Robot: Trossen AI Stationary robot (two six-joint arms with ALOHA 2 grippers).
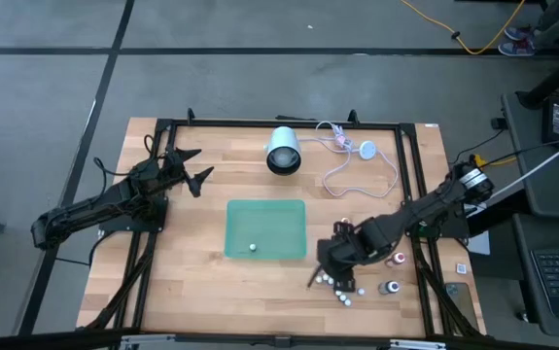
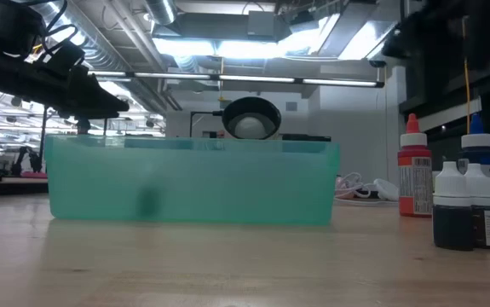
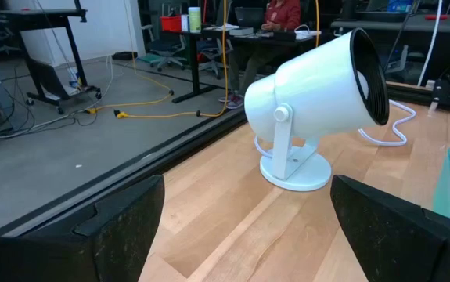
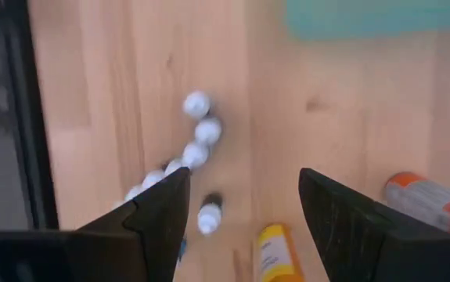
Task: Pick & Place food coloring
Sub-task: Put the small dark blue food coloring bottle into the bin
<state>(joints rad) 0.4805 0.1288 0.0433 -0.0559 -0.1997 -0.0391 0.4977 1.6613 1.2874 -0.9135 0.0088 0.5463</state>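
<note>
The white-capped bottle [image 4: 210,207] closest to my right gripper's open fingers stands apart from the row. I keep moving down until the fingers are on both sides of its cap [image 4: 208,221], then close them.
Several tiny white-capped food coloring bottles [image 1: 342,289] stand in a loose cluster on the wood near the table's right near corner, and show in the right wrist view as a row of white caps [image 4: 196,153]. A yellow bottle [image 4: 275,251] and an orange-red one [image 4: 428,200] stand beside them. A red bottle [image 2: 413,179] and a blue one [image 2: 476,149] stand upright. One small bottle [image 1: 252,247] sits inside the green tray [image 1: 265,209]. My right gripper [image 1: 326,272] hovers open above the cluster [image 4: 244,184]. My left gripper [image 1: 199,165] waits open at the table's left.
A white round lamp-like device [image 1: 283,151] stands on its base behind the tray, also seen in the left wrist view [image 3: 318,86], with a white cable [image 1: 357,170] coiled to its right. Black frame rails [image 1: 417,175] border the table. A person [image 3: 283,12] sits far off.
</note>
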